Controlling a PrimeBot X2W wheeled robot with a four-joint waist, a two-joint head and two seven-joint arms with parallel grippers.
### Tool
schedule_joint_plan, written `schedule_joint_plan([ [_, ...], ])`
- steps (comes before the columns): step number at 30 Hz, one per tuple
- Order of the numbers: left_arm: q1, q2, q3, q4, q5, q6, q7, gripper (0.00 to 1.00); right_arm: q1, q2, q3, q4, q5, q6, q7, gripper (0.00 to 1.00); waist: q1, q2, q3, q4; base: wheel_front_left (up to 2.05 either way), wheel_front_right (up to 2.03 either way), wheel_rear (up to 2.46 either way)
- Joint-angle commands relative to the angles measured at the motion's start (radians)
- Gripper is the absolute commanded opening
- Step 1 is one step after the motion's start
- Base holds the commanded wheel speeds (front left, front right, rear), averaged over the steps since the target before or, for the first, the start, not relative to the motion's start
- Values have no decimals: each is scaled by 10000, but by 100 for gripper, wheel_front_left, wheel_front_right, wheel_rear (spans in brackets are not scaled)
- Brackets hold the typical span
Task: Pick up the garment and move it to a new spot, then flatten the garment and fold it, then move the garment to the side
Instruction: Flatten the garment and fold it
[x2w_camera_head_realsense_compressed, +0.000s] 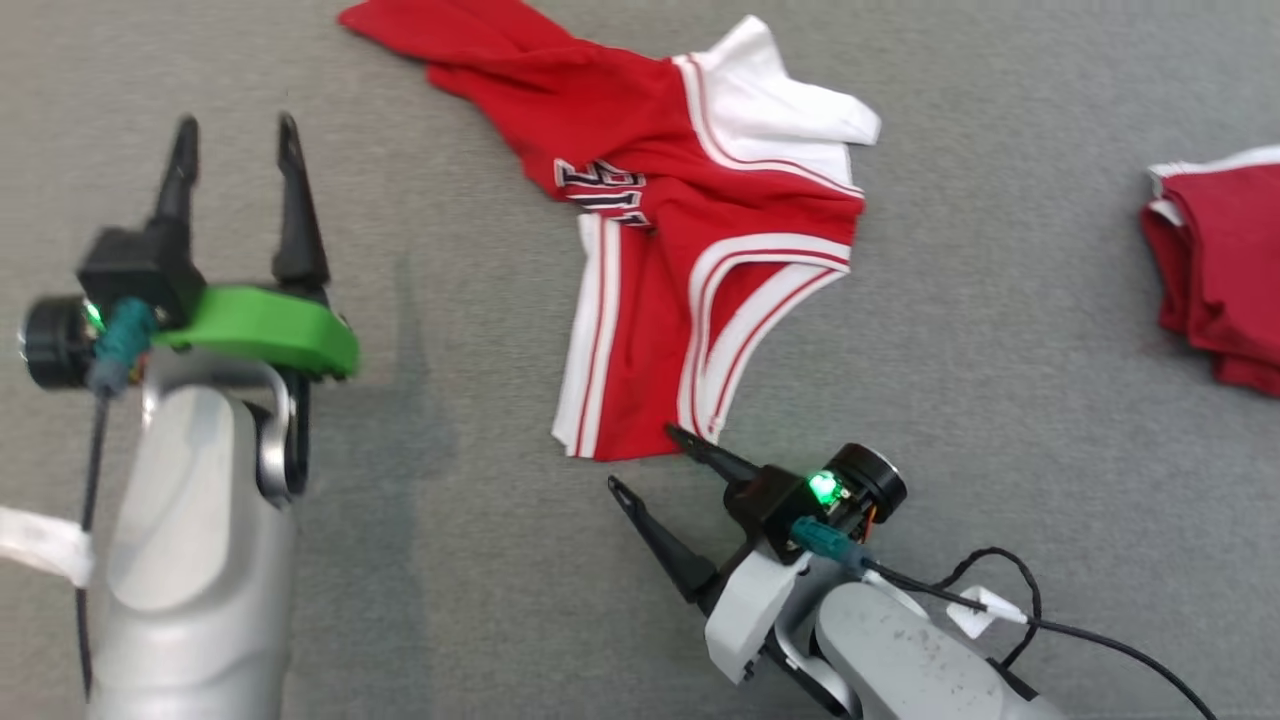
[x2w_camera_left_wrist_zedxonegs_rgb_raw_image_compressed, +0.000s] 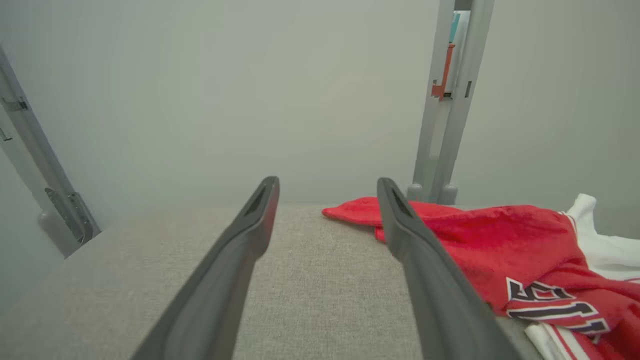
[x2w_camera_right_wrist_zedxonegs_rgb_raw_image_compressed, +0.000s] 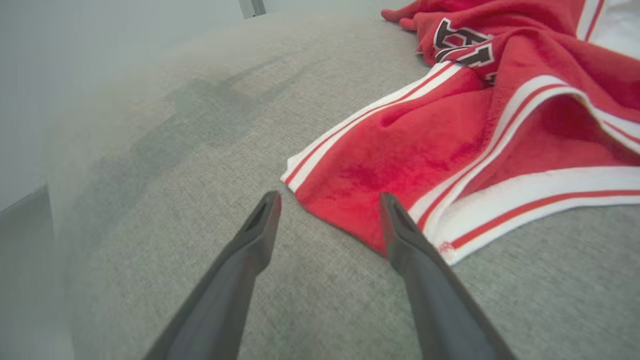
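Observation:
An extra white edge (x2w_camera_head_realsense_compressed: 563, 432) shows past the striped trim, so a hidden white sleeve should come out when I lift the garment (x2w_camera_head_realsense_compressed: 654, 360).
The garment (x2w_camera_head_realsense_compressed: 680, 230) is a red jersey with white trim and dark lettering, lying crumpled on the grey cloth surface at the upper middle of the head view. My left gripper (x2w_camera_head_realsense_compressed: 236, 135) stands open well to its left with nothing between its fingers; the left wrist view shows the garment (x2w_camera_left_wrist_zedxonegs_rgb_raw_image_compressed: 500, 240) to the right of that gripper (x2w_camera_left_wrist_zedxonegs_rgb_raw_image_compressed: 327, 187). My right gripper (x2w_camera_head_realsense_compressed: 645, 460) is open at the garment's near hem, one fingertip at the cloth's edge. In the right wrist view the hem (x2w_camera_right_wrist_zedxonegs_rgb_raw_image_compressed: 360, 185) lies just ahead of the open right gripper (x2w_camera_right_wrist_zedxonegs_rgb_raw_image_compressed: 330, 200).
A second red piece of clothing with white trim (x2w_camera_head_realsense_compressed: 1215, 270) lies folded at the right edge of the head view. Grey metal posts (x2w_camera_left_wrist_zedxonegs_rgb_raw_image_compressed: 445, 100) stand at the far edge of the surface. A black cable (x2w_camera_head_realsense_compressed: 1000, 590) trails from my right wrist.

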Motion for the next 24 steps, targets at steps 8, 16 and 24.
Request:
schedule_joint_plan([
  [8, 1587, -602, -44, -329, 300, -274, 4, 100, -720, -55, 316, 2005, -338, -16, -18, 100, -1, 0, -787, 1935, 0, 0, 0],
  [16, 2402, -795, -135, -160, 252, -368, 4, 100, -865, -68, -779, 3967, -1136, -28, 43, 0, -1, 0, -902, 2068, 0, 0, 0],
  [24, 3033, -825, -115, -211, 80, -242, 4, 100, -744, -8, -1735, 3181, -957, -24, -4, 0, -1, 0, -1134, 1560, 0, 0, 0],
])
